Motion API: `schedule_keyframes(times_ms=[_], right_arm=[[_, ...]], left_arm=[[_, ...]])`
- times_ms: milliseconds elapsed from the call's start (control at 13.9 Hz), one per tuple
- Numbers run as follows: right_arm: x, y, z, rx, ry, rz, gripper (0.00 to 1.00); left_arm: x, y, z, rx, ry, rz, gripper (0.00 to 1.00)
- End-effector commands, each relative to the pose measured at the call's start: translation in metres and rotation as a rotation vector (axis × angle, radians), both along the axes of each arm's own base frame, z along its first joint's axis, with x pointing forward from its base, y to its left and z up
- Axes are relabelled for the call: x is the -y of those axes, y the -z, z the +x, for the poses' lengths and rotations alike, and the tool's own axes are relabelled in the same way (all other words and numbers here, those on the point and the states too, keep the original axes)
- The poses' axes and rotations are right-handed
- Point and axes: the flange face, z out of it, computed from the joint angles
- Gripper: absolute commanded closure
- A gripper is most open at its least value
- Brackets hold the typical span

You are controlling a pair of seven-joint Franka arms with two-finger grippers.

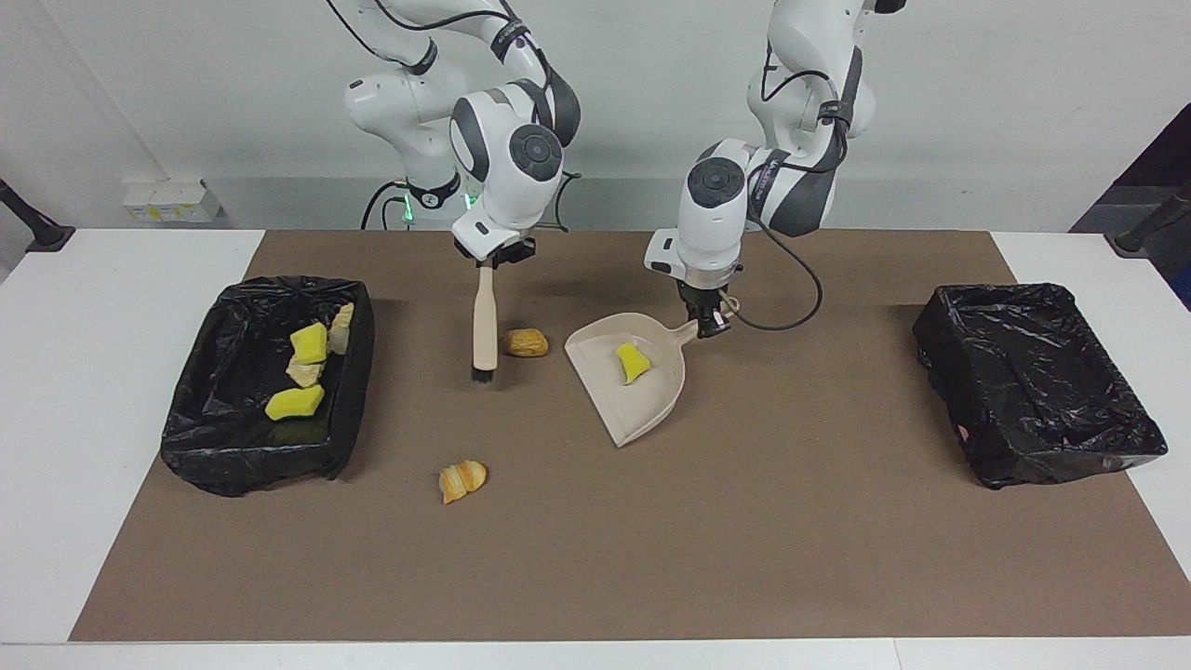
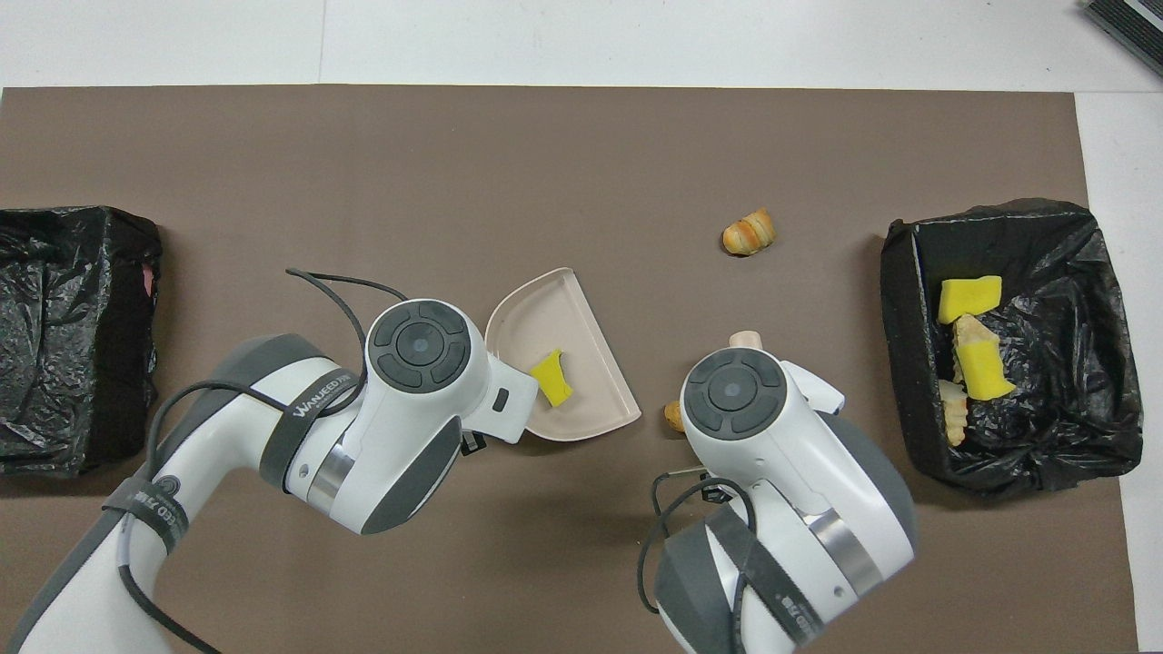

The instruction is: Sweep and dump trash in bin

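Observation:
The brown lump [image 1: 526, 342] is between the brush's bristles and the dustpan's open edge [image 1: 589, 393]. My right gripper should sweep it in first and then reach for the orange lump.
My right gripper [image 1: 493, 259] is shut on the handle of the beige brush [image 1: 484, 326], which is held nearly level, pointing away from the robots, with its bristles on the mat. A brown lump [image 1: 526, 342] lies beside the bristles, between the brush and the beige dustpan [image 1: 642, 409]. My left gripper [image 1: 712, 321] is shut on the dustpan's handle; the pan rests on the mat with a yellow sponge bit [image 1: 633, 361] in it. An orange bread-like lump [image 1: 462, 480] lies farther from the robots than the brush. In the overhead view my right arm half hides the brown lump [image 2: 673, 415].
A black-lined bin [image 1: 233, 465] at the right arm's end holds several yellow and tan scraps [image 1: 294, 402]. A second black-lined bin [image 1: 1033, 437] stands at the left arm's end with no scraps showing in it. Brown mat [image 1: 744, 540] covers the table.

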Motion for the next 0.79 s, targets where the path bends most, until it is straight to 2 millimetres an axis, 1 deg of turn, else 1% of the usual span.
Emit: schedule_keyframes(times_ms=[0,72,144,288,432,505,577,721], right_arm=[[0.002,0.022,-0.011,-0.023,-0.002,0.045,1.0],[-0.007,0.03,-0.007,-0.004,0.031,0.1,1.0],[-0.017,0.033,-0.003,0.008,0.072,0.151,1.0],[-0.061,0.04,-0.005,-0.037,0.118,0.257,1.0],[-0.107,0.05,-0.018,-0.017,0.143,0.301,1.0],[-0.122,0.05,-0.023,-0.024,0.15,0.327,1.0],[-0.138,0.043,-0.026,-0.029,0.135,0.348,1.0],[-0.156,0.033,-0.025,-0.022,0.109,0.365,1.0]], left_arm=[[0.0,-0.007,-0.015,0.044,0.069,0.036,1.0],[-0.001,-0.007,-0.016,0.045,0.073,0.04,1.0],[-0.001,-0.007,-0.016,0.047,0.078,0.048,1.0],[-0.001,-0.007,-0.016,0.047,0.078,0.048,1.0],[-0.001,-0.007,-0.016,0.049,0.076,0.047,1.0],[-0.002,-0.007,-0.015,0.048,0.074,0.046,1.0],[-0.002,-0.007,-0.016,0.047,0.072,0.047,1.0],[-0.003,-0.006,-0.015,0.046,0.065,0.047,1.0]])
